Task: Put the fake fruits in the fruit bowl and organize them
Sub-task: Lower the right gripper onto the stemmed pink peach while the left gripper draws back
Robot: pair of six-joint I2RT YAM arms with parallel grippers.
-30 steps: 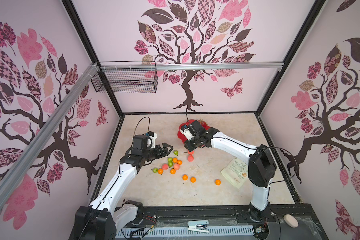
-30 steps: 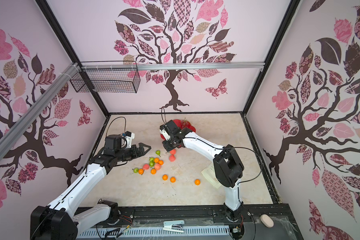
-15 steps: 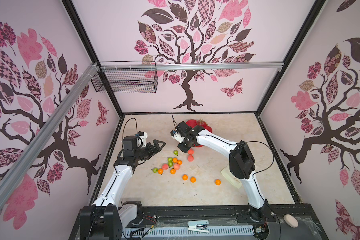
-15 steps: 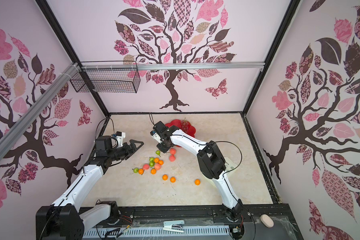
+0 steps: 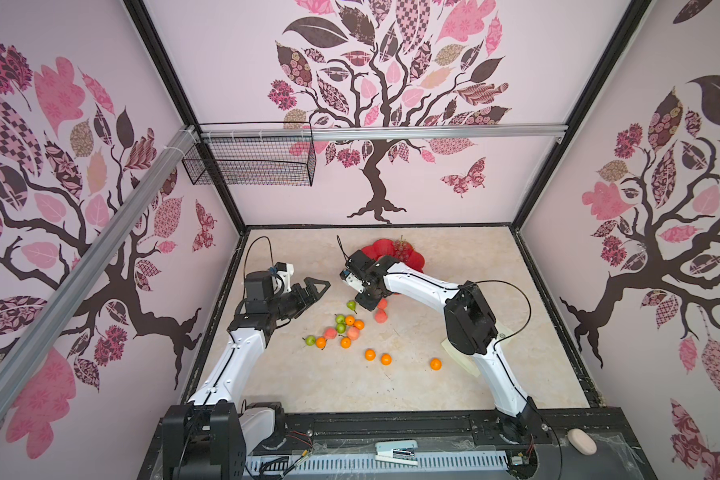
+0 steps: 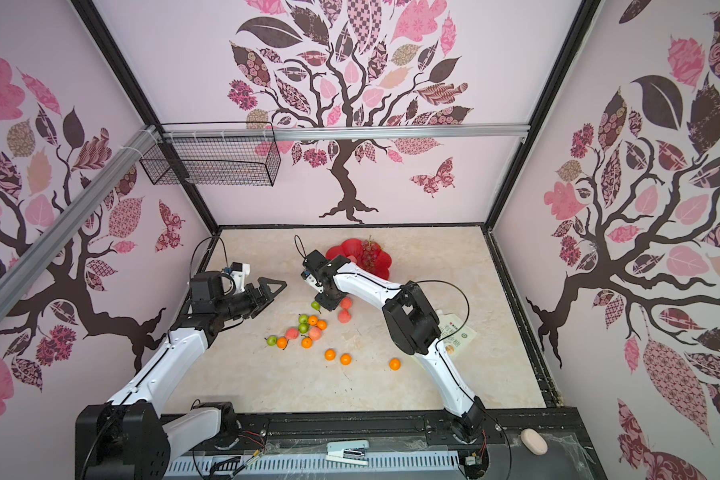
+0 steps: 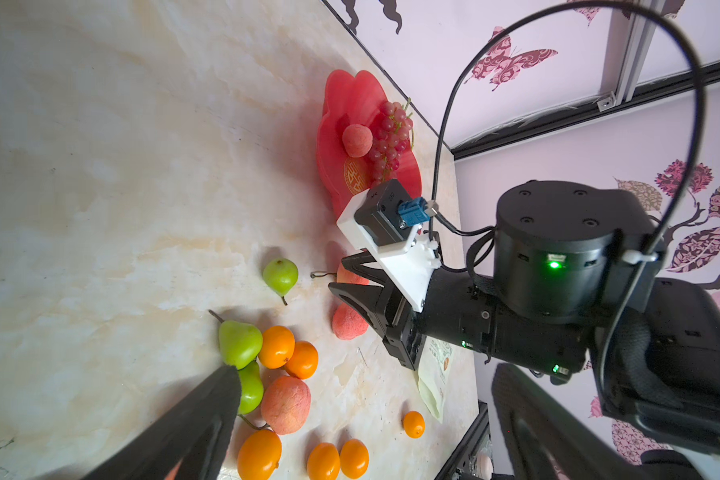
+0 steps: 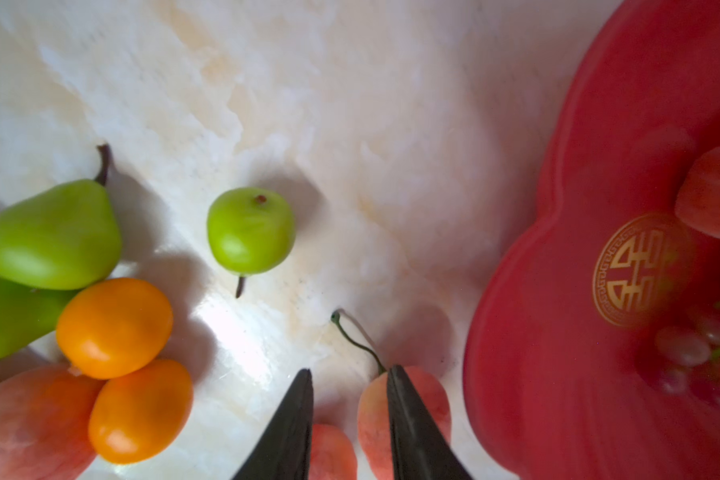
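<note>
The stemmed peach's stem (image 8: 361, 345) is free and in line with my open fingers, so my right gripper should keep going down until its fingers are on both sides of the stem's loose end (image 8: 336, 316).
The red fruit bowl (image 5: 414, 261) (image 6: 381, 266) (image 8: 558, 291) sits at the back of the table. It holds the dark-red grape bunch (image 5: 402, 249) (image 7: 389, 137) and one peach (image 7: 357, 140). My right gripper (image 5: 366, 305) (image 8: 348, 372) points down just in front of the bowl, open less than a peach's width, over two peaches (image 5: 381, 316) (image 8: 433, 399). One finger overlaps the stemmed peach, and nothing is clamped. A green pear (image 5: 351, 306) (image 8: 250, 230) lies beside it. My left gripper (image 5: 316, 287) (image 7: 364, 370) hangs wide open and empty, left of the fruit cluster (image 5: 344, 328).
Three oranges (image 5: 370, 354) (image 5: 385, 359) (image 5: 435, 364) lie apart toward the front. A cream pouch (image 6: 454, 336) lies partly under the right arm. A black wire basket (image 5: 250, 166) hangs on the back-left rail. Walls close in the table's left, back and right sides.
My right gripper came away from the bowl's edge, a little left, to stand over the peaches, its elbow swinging left. The left gripper drew back slightly to the left, still open.
</note>
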